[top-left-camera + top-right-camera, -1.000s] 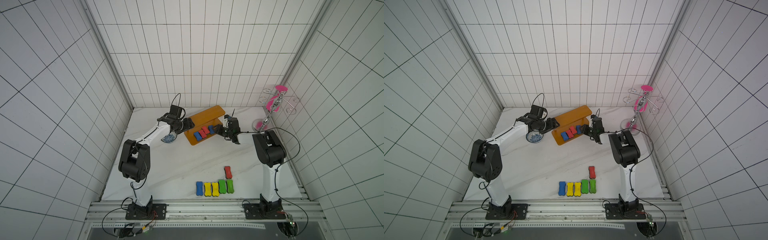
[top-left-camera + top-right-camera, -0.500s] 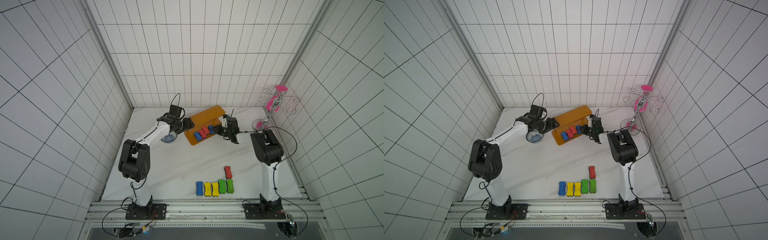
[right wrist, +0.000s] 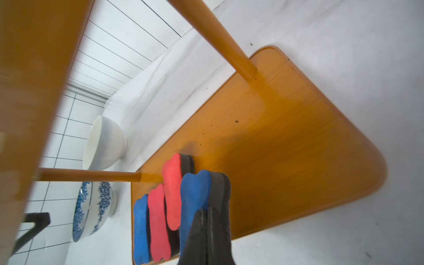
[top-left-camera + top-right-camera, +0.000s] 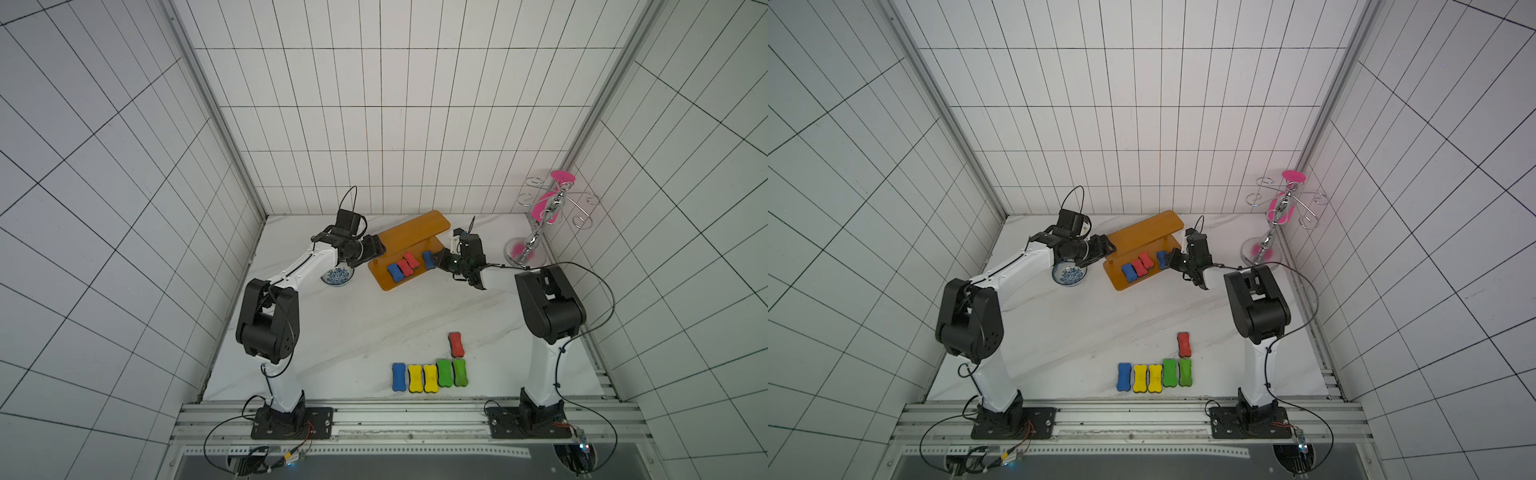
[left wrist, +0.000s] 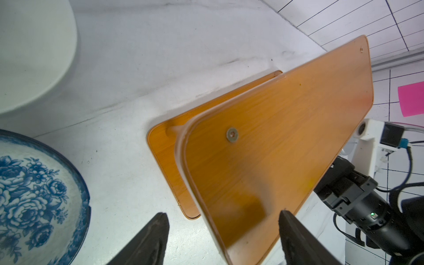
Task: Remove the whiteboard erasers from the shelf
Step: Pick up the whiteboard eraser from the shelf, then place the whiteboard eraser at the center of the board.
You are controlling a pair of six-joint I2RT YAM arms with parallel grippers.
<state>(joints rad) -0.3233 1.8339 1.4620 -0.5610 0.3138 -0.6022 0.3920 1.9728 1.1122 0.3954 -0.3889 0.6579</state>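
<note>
The blue eraser [image 4: 429, 260] is gripped clear of its neighbours, so my right gripper keeps going to the free spot [image 4: 441, 348] beside the front red eraser and lets go there.
The orange-brown shelf [image 4: 415, 230] stands at the back of the table. On its lower board [image 3: 298, 142] lie two blue and two red whiteboard erasers: blue [image 4: 395, 272], red [image 4: 404, 267], red [image 4: 411, 259] and blue [image 4: 427, 259]. My right gripper [image 4: 437, 262] reaches in from the shelf's right end. It is nearly shut, fingers close together [image 3: 207, 210], with their tips at the dark felt side of the nearest blue eraser [image 3: 195, 195], which they hold. My left gripper [image 5: 223, 213] is open, its fingers either side of the top board's left end [image 5: 263, 160]. Several erasers [image 4: 430, 377] sit in a row near the front edge.
A blue-and-white bowl [image 4: 337, 276] sits just left of the shelf under my left arm, with a plain white bowl [image 3: 103, 142] beside it. A chrome hook stand [image 4: 544, 220] with pink pieces stands in the back right corner. A red eraser [image 4: 456, 344] lies behind the front row.
My right gripper has closed from partly open to nearly shut on the blue eraser's end. The right arm has moved a little up and to the right with the blue eraser, the left arm has hardly moved, and the left gripper stays open.
</note>
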